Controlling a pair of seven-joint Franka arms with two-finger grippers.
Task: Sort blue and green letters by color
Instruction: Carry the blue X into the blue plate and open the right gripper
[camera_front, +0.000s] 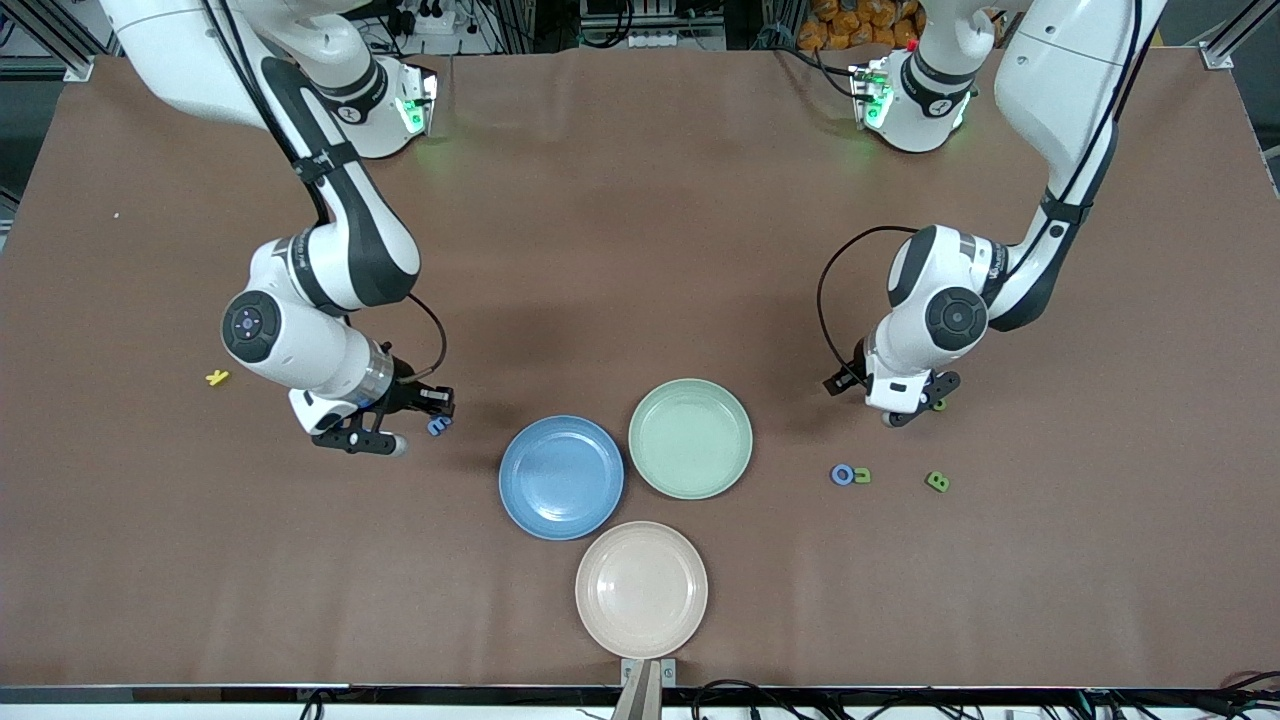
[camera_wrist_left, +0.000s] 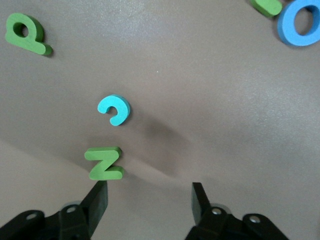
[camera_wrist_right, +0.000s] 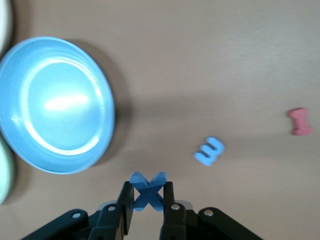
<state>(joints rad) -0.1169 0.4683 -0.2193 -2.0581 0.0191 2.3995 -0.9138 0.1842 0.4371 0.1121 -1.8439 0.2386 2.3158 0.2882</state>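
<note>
My left gripper is off to one side, with the green N ahead of one finger and off the middle of the gap. It should move over and straddle the green N (camera_wrist_left: 105, 163) before it closes.
My right gripper (camera_front: 432, 418) (camera_wrist_right: 147, 200) is shut on a blue X (camera_wrist_right: 147, 191) (camera_front: 439, 426), raised well above the table beside the blue plate (camera_front: 561, 478) (camera_wrist_right: 55, 105). A blue E (camera_wrist_right: 210, 151) lies on the cloth close by. My left gripper (camera_front: 918, 406) (camera_wrist_left: 150, 200) hangs open just above the table with nothing between its fingers. A green N (camera_wrist_left: 105, 163) (camera_front: 938, 405) lies right by one fingertip. A light-blue curved letter (camera_wrist_left: 115, 110) lies just past it. A blue O (camera_front: 843, 475) (camera_wrist_left: 300, 22), a green U (camera_front: 862, 475) (camera_wrist_left: 267, 6) and a looped green letter (camera_front: 937, 482) (camera_wrist_left: 26, 34) lie nearer the front camera.
A green plate (camera_front: 690, 438) touches the blue one, and a pale pink plate (camera_front: 641, 589) sits nearer the front camera. A yellow letter (camera_front: 217, 377) lies toward the right arm's end. A dark red piece (camera_wrist_right: 300, 121) rests near the blue E.
</note>
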